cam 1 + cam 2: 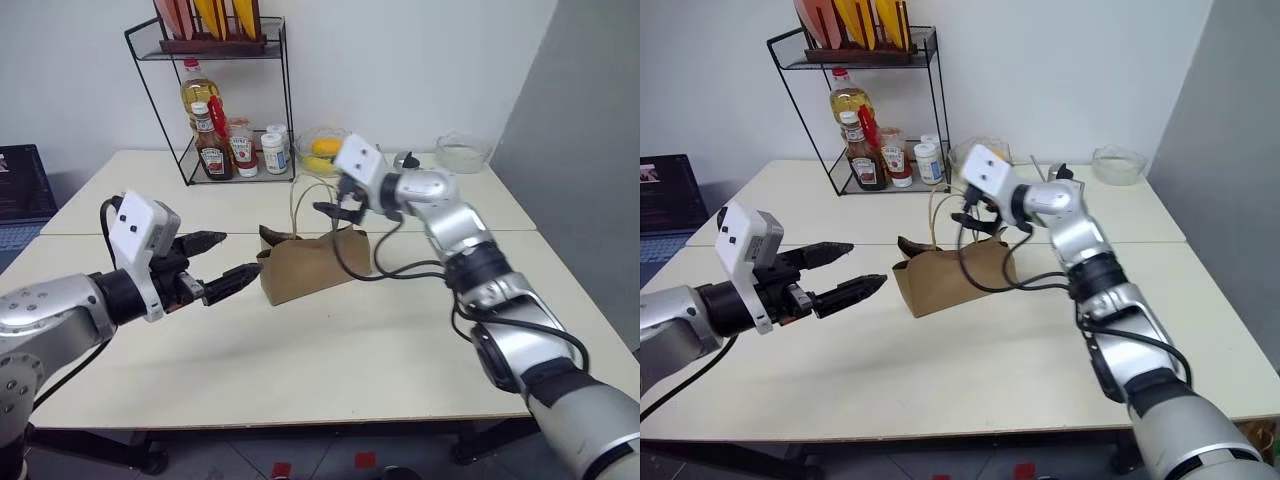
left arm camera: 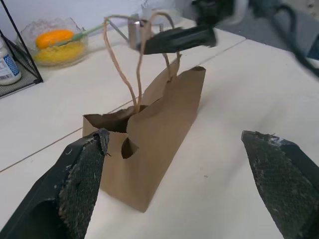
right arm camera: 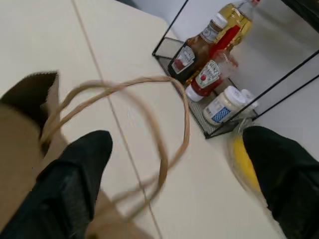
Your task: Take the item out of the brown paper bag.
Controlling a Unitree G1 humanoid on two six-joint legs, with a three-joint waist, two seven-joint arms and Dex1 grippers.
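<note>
I expect the brown paper bag (image 1: 312, 272) to fall over and lie flattened when I push it toward me, because it stands narrow with thin, buckled sides (image 2: 128, 148).
The brown paper bag (image 1: 312, 264) stands creased on the table, its mouth open at the top and its two thin beige handles (image 1: 300, 203) rising in loops. The item is hidden; the dark inside of the bag gives no sight of it. My left gripper (image 1: 240, 253) is open and level just left of the bag, and the left wrist view has the bag (image 2: 164, 124) between its fingers (image 2: 79, 189) but apart from them. My right gripper (image 1: 338, 213) hovers over the bag's right end, open, with the handle loops (image 3: 164, 124) lying loose between its spread fingers (image 3: 75, 184).
A black wire rack (image 1: 240, 150) at the back holds a yellow oil bottle, ketchup and sauce bottles and small white jars. Beside it stands a glass bowl (image 1: 322, 150) of yellow and orange fruit, and farther right a clear bowl (image 1: 462, 152). A laptop (image 1: 20, 190) is at far left.
</note>
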